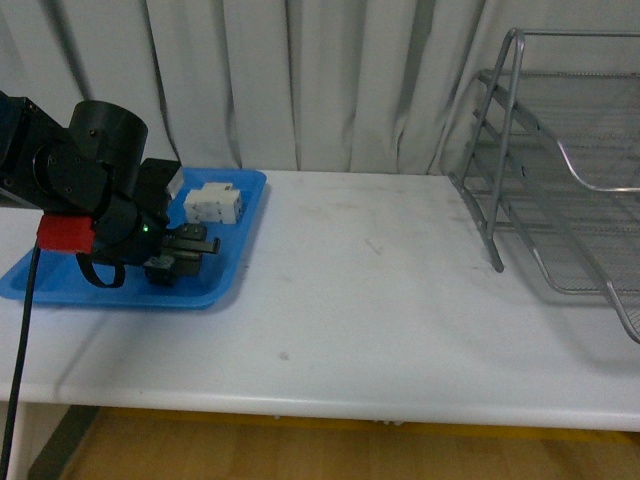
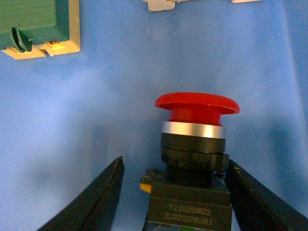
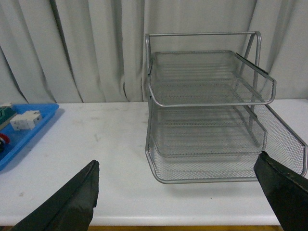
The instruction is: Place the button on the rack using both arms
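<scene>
The button has a dark body with flat, boxy sides. It should lie on its side and stay in place when I put it on the rack.
The button, with a red mushroom cap, a silver ring and a dark body, lies on the blue tray. My left gripper is open, one finger on each side of the button's body and small gaps between. In the front view the left arm hangs low over the tray at the table's left, with the gripper down in it. The silver wire rack stands at the table's far right. My right gripper is open and empty, facing the rack from a distance. The right arm is outside the front view.
A white block switch lies in the tray's far part, also seen from the right wrist as the white block switch. A green-and-cream switch lies beyond the button. White table spans between tray and rack; grey curtain behind.
</scene>
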Controlling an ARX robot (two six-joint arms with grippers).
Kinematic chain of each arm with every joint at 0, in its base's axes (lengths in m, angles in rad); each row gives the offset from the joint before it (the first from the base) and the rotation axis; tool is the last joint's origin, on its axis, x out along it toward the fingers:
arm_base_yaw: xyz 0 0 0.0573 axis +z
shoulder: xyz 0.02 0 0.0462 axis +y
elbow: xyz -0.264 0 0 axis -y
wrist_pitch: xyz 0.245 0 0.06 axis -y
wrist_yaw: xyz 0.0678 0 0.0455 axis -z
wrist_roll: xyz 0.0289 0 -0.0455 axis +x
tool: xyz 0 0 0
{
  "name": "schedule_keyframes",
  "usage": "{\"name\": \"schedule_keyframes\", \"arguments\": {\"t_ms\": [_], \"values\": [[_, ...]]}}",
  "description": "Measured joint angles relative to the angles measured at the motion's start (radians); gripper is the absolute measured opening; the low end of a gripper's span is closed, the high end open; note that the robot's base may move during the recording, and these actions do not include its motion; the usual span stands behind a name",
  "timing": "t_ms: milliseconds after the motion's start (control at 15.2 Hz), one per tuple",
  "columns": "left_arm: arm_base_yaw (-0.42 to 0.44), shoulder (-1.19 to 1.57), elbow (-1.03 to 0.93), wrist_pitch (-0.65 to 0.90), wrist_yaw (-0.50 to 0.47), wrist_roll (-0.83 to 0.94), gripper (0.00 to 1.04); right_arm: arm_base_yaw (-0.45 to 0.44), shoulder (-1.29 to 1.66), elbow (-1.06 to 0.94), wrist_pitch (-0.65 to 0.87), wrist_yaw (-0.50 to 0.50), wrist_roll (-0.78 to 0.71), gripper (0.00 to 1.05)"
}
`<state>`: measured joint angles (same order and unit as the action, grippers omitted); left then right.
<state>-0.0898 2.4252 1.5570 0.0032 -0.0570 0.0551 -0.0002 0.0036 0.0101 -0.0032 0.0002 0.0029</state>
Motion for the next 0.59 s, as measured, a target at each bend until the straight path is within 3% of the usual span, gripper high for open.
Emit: {"name": "schedule_keyframes", "arguments": {"t_ms": [66, 197, 592], "values": [[-0.002, 0.001, 0.003, -0.003, -0.002, 0.006, 0.5, 0.0, 0.0, 0.0, 0.0, 0.0, 0.0, 0.98], [-0.005, 0.002, 0.005, -0.007, -0.004, 0.006, 0.38, 0.0, 0.0, 0.0, 0.0, 0.0, 0.0, 0.98], [-0.006, -0.146, -0.068, -0.024, -0.003, 0.031, 0.37, 0.0, 0.0, 0.0, 0.0, 0.0, 0.0, 0.98]]}}
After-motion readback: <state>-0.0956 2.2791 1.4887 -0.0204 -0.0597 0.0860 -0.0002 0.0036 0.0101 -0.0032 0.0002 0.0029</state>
